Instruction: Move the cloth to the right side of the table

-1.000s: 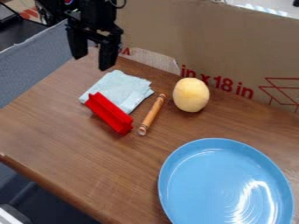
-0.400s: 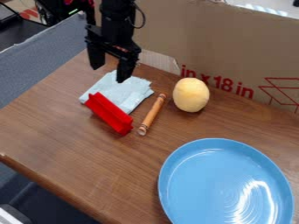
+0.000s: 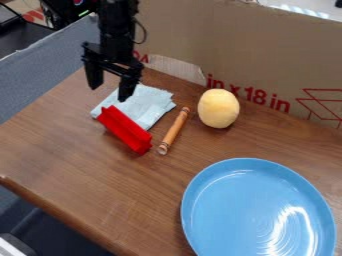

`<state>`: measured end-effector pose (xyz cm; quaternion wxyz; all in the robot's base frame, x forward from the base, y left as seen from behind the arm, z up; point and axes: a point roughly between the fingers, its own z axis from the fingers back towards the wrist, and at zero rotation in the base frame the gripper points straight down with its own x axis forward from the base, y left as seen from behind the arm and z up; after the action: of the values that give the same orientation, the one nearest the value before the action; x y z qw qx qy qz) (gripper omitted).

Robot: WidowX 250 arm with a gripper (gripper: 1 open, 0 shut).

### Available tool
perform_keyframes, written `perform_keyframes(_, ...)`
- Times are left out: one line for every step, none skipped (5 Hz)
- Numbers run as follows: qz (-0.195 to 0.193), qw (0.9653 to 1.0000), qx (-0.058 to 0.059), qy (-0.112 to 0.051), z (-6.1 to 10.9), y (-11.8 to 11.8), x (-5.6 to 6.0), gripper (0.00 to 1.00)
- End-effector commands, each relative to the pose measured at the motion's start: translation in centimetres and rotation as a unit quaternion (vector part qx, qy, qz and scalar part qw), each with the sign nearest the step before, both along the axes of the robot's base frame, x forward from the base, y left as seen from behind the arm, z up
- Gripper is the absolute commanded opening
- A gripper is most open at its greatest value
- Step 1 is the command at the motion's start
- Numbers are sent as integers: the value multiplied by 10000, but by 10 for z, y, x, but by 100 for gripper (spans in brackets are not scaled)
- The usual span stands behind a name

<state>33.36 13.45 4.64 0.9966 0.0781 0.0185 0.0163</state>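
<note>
The red block is lying over the pale blue cloth's front edge, so the robot's gripper needs to move the block [image 3: 127, 132] off the cloth first and then take the cloth.
The pale blue cloth [image 3: 150, 101] lies folded on the dark wood table [image 3: 67, 160], at the back left. My black gripper [image 3: 110, 88] hangs over the cloth's left edge, open, with nothing between its fingers. Its fingertips are close above the fabric; I cannot tell whether they touch it. The right half of the table holds a large plate.
A red block [image 3: 127, 130] lies just in front of the cloth. A wooden rod [image 3: 174, 132] and a yellow ball [image 3: 219, 108] sit to the cloth's right. A large blue plate [image 3: 257, 212] fills the front right. A cardboard box [image 3: 267, 50] walls the back.
The gripper has come down from the back left corner toward the cloth, swinging right and then back left, and has turned about its axis. The objects have not moved.
</note>
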Motion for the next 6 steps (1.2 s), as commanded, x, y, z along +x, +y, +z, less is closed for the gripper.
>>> perform_keyframes(-11,9991,29,-418,12,0,8,100)
perform_keyframes(-35,9992,37,-391,12,4,11,100)
perform_keyframes(67,9991,15,-423,-1,-9,0,100)
perform_keyframes(159,9990,-169,-386,6,-22,-8,100)
perform_keyframes(135,9993,-222,-273,-2,-16,-19,100)
perform_keyframes(158,9989,-232,-371,0,-8,-18,100)
